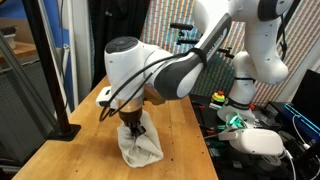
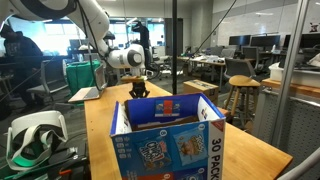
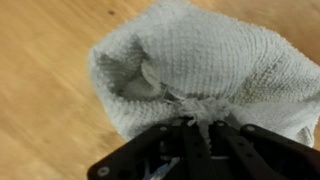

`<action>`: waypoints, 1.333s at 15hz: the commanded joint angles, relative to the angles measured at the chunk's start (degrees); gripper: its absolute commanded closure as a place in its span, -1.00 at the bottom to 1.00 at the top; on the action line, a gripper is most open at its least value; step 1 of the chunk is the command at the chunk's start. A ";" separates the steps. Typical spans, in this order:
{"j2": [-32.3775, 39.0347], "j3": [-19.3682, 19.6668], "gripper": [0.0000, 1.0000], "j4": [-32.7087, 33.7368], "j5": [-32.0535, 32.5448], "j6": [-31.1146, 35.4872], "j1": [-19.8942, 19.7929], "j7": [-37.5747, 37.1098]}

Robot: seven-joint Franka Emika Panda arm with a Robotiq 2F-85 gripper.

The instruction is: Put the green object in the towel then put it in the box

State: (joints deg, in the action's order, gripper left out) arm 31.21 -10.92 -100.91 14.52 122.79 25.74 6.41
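Note:
The pinched edge (image 3: 188,107) is low over the bunched towel, so my gripper should keep laying it down and let go once it rests on the folds (image 1: 142,150).
A white towel (image 1: 139,147) lies bunched on the wooden table (image 1: 180,130). My gripper (image 1: 136,126) stands right above it and is shut on a pinch of the towel's edge. In the wrist view the towel (image 3: 205,65) fills the frame as a folded bundle, and my fingers (image 3: 197,127) clamp its near edge. The green object is not visible; it may be hidden inside the towel. The cardboard box (image 2: 168,135) with blue printed sides stands open at the near end of the table, well away from my gripper (image 2: 139,89).
A black pole and stand (image 1: 55,70) rise at the table's edge. A white headset (image 2: 32,135) lies beside the box. Cables and gear (image 1: 250,135) crowd the robot's base side. A stool (image 2: 240,95) stands off the table.

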 commanded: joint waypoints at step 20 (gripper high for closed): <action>-17.35 -2.91 -1.00 -20.89 -2.91 11.30 -8.25 -2.91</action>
State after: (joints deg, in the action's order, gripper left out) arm 22.14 -12.27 -113.62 14.02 129.51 19.03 2.87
